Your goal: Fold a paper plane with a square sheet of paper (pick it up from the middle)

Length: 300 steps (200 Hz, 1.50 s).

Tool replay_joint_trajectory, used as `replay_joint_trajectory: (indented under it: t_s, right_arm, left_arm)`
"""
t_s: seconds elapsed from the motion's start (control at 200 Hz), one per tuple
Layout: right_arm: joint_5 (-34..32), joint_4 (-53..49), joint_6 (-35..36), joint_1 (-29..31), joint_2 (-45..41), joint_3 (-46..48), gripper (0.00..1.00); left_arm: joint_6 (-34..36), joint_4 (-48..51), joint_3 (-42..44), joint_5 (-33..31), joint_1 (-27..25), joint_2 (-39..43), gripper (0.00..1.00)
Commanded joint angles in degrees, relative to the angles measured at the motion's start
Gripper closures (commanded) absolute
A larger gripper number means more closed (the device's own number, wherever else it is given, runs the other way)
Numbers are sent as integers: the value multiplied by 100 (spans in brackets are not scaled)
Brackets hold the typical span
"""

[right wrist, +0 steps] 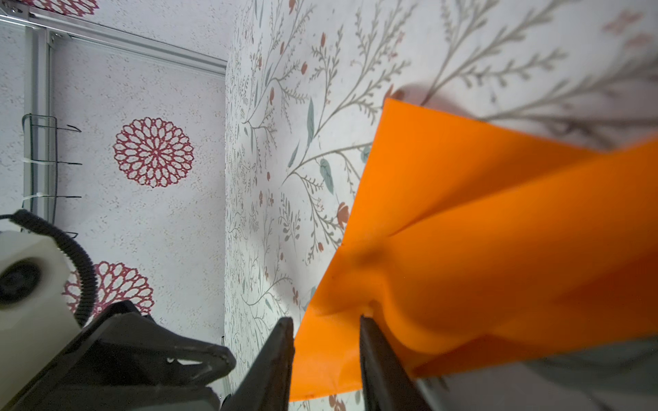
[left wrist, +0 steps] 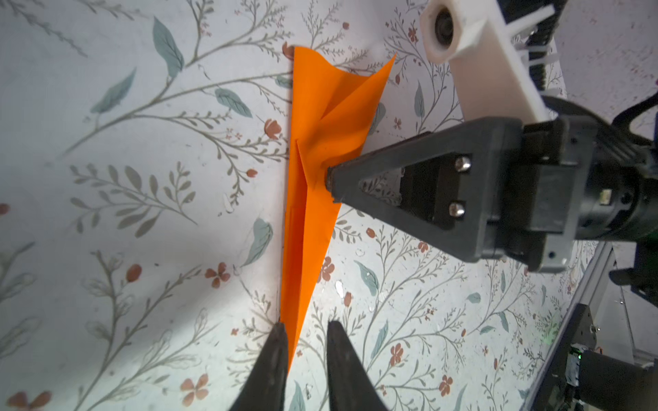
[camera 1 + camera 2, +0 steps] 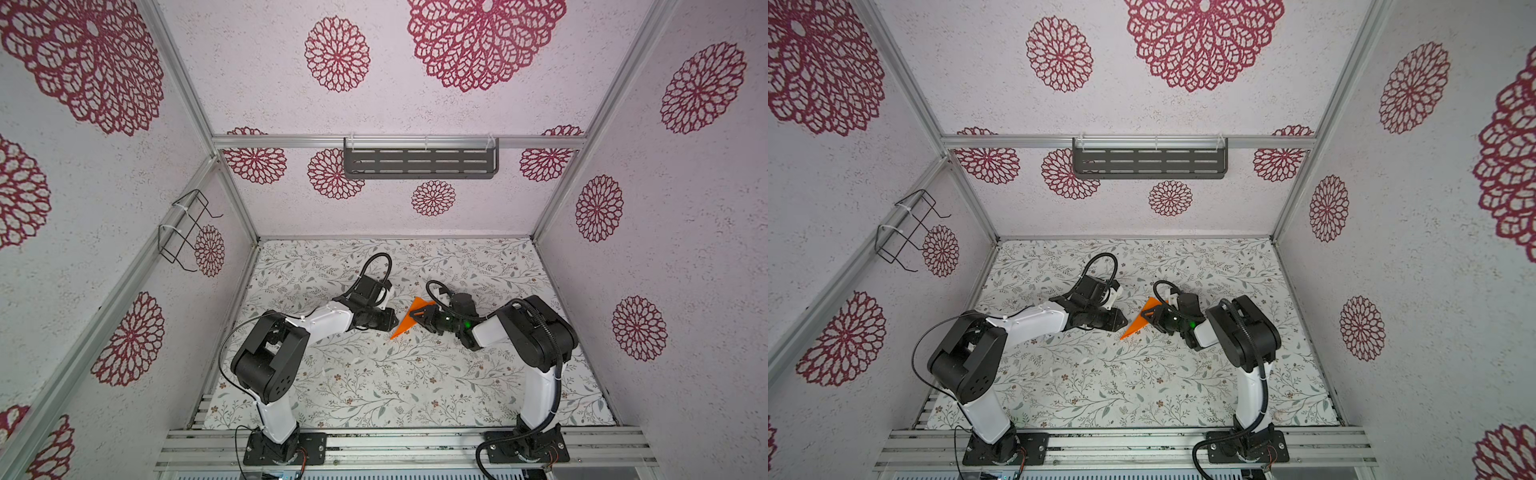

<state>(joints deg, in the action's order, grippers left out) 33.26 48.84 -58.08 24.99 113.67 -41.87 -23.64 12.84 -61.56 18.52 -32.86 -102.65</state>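
Next, my left gripper squeezes the layers together nearer the plane's middle [image 2: 306, 263], as the paper plane's long fold [image 2: 294, 222] stands open while this gripper is at the plane's point.
The square sheet of paper is folded into a narrow orange paper plane [image 3: 405, 326] [image 3: 1133, 326], lying mid-table on the floral mat with its sharp point toward the front left. In the left wrist view the paper plane [image 2: 320, 142] has raised flaps at its wide end. My left gripper [image 3: 395, 322] [image 2: 306, 323] is at the point, open, and the tip lies against one finger. My right gripper [image 3: 417, 316] [image 1: 325, 318] is open over the plane's middle. Its fingertips [image 2: 331, 181] press on the paper plane [image 1: 463, 213], and one sits under a curled flap.
A black slotted shelf [image 3: 419, 162] hangs on the back wall and a wire rack [image 3: 187, 228] on the left wall. Aluminium rails [image 3: 395, 449] run along the front edge by both arm bases. The two grippers stand close together, tips facing.
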Motion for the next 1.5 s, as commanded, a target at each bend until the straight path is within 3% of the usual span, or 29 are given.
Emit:
replay_joint_trajectory:
  t_s: [0.0,0.48,0.941,1.496]
  right_arm:
    - [-203,-610,127,-36,57,0,64]
    - [-197,-740,16,-44,88,-15,66]
    - [-179,-876,32,-40,99,-60,66]
    - [-249,-1049,85,-38,112,-59,67]
  left_arm:
    - [207,-115,-255,-104,-103,-81,76]
    - [382,3,-699,112,-364,-884,94]
    - [325,250,-667,-178,-364,-1169,95]
    - [301,566,-414,-570,-361,-660,95]
